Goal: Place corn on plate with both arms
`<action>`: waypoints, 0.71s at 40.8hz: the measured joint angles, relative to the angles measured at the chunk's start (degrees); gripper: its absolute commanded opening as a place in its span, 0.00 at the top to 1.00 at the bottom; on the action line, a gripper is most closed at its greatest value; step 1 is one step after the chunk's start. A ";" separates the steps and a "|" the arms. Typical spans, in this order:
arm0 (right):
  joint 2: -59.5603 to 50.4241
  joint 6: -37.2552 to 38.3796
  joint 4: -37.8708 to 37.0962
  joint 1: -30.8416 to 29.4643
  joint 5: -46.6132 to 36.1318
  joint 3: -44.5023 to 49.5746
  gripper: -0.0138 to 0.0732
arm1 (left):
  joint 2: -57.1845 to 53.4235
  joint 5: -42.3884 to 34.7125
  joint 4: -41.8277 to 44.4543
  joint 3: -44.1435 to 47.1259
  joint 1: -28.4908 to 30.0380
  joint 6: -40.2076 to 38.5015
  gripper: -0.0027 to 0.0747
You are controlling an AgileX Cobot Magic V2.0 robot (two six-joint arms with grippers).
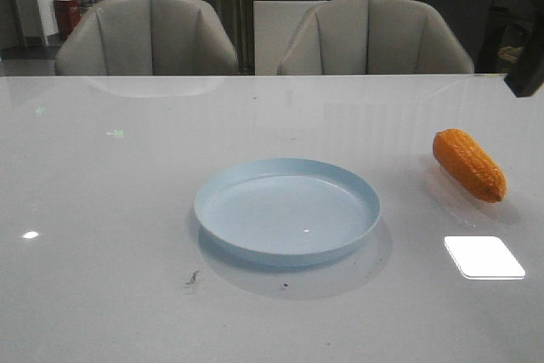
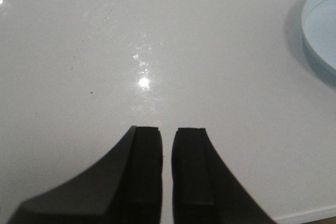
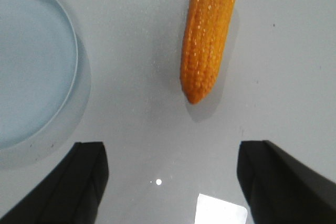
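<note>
My right gripper has its open fingers set across the corn's narrow width (image 3: 207, 36), and the way is clear. It should continue to go to the corn's middle (image 1: 469, 165) and close there.
The orange corn (image 1: 469, 164) lies on the white table to the right of the pale blue plate (image 1: 286, 209), apart from it. In the right wrist view the corn (image 3: 208, 34) lies ahead of my right gripper (image 3: 170, 148), its tapered tip toward the fingers, with the plate's rim (image 3: 73, 72) off to one side. The right gripper is open and empty above the table. My left gripper (image 2: 167, 129) is partly closed and empty over bare table, with the plate's edge (image 2: 310, 35) at the side of its view. Only the tip of the right gripper shows in the front view.
Two grey chairs (image 1: 149, 36) stand behind the table's far edge. The dark tip of the right gripper pokes in at the right edge of the front view. A bright light reflection (image 1: 484, 257) lies on the table near the corn.
</note>
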 measured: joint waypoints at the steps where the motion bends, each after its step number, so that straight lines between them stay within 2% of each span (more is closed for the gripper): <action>1: 2.27 0.25 0.00 0.00 0.25 -2.36 0.14 | 0.00 0.00 0.00 0.00 0.00 0.00 0.75; 10: 16.39 0.77 -0.34 0.00 5.49 -17.33 0.14 | 0.00 0.00 0.00 0.00 0.00 0.00 0.75; 16: 25.32 3.90 -3.93 0.00 9.99 -26.07 0.14 | 0.00 0.00 0.00 0.00 0.00 0.00 0.75; 21: 30.14 6.03 -8.10 0.00 11.73 -29.95 0.14 | 0.00 0.00 0.00 0.00 0.00 0.00 0.75; 29: 35.26 6.44 -8.99 -0.09 10.96 -31.96 0.14 | 0.00 0.00 0.00 0.00 0.00 0.00 0.75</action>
